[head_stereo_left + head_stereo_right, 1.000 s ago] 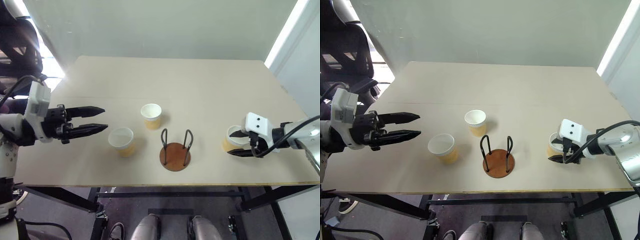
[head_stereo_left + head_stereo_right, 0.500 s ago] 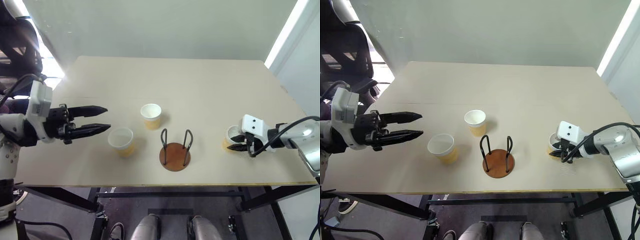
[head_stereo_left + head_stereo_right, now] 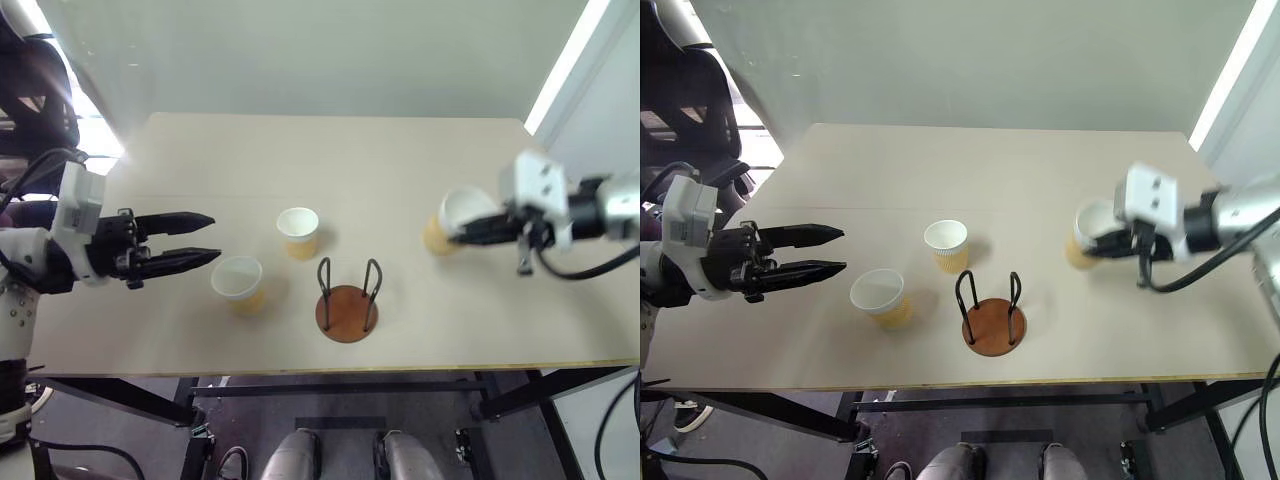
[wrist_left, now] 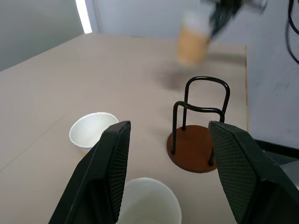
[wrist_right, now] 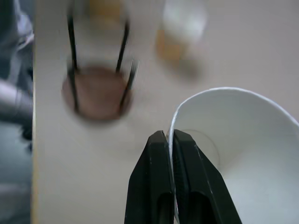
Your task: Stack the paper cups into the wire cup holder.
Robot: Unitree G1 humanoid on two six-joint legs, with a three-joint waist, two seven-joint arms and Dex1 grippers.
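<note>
I expect the near paper cup [image 3: 240, 284] to sit deep inside another cup when I lower it, because it gets narrower from its white rim to its base [image 3: 249, 304].
My right gripper [image 3: 1110, 240] is shut on the rim of a yellow-tan paper cup [image 3: 1087, 232], holding it in the air above the table's right side. In the right wrist view its fingers [image 5: 164, 149] pinch the white rim of that cup [image 5: 233, 154]. Two more paper cups stand on the table: one [image 3: 238, 282] left of the wire cup holder [image 3: 346, 300], one [image 3: 299, 231] behind it. The holder has a reddish-brown disc base and black wire loops, with nothing inside. My left gripper [image 3: 205, 238] hovers open left of the near cup, pointing at it.
The tan table [image 3: 340, 160] reaches back to a pale wall. Its front edge [image 3: 330, 372] lies just before the holder. A black chair [image 3: 680, 90] stands off the table's left side.
My right gripper closed on the cup's rim at the table's right and lifted it up and leftward. The left gripper and the other two cups stayed put.
</note>
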